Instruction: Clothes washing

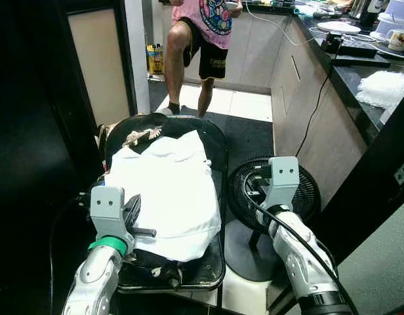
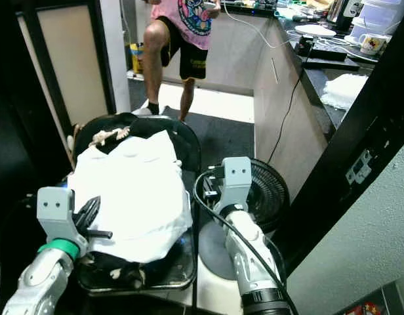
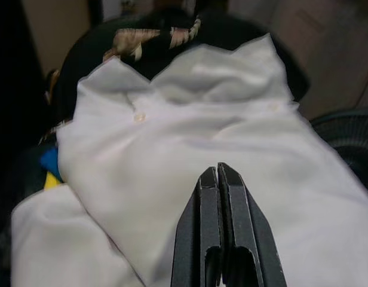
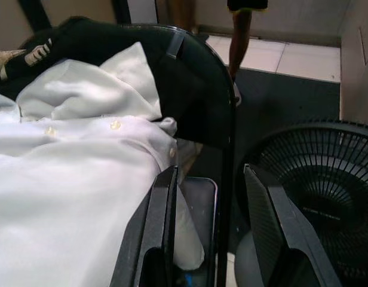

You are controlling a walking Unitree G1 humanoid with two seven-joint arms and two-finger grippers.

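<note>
The white shirt [image 1: 170, 197] is lying loose on top of the dark patterned garment [image 1: 141, 136] with its edges free, so the shirt will come off alone when I lift it.
A white button shirt [image 1: 166, 190] lies heaped on a black folding chair [image 1: 215, 141], over a dark patterned garment [image 1: 141, 136] that shows at the chair's back. My left gripper [image 3: 218, 170] is shut with nothing between its fingers. It hovers just above the shirt's near left part [image 1: 132, 211]. My right gripper [image 4: 211, 179] is open at the chair's right edge, beside the shirt's buttoned hem and in front of a fan. Its fingers [image 4: 165, 203] hold nothing.
A black floor fan [image 1: 307, 193] stands right of the chair. A person [image 1: 202, 39] in a pink top and black shorts stands on the dark mat behind it. A dark counter [image 1: 359, 79] with a cup and plates runs along the right. A dark doorframe is on the left.
</note>
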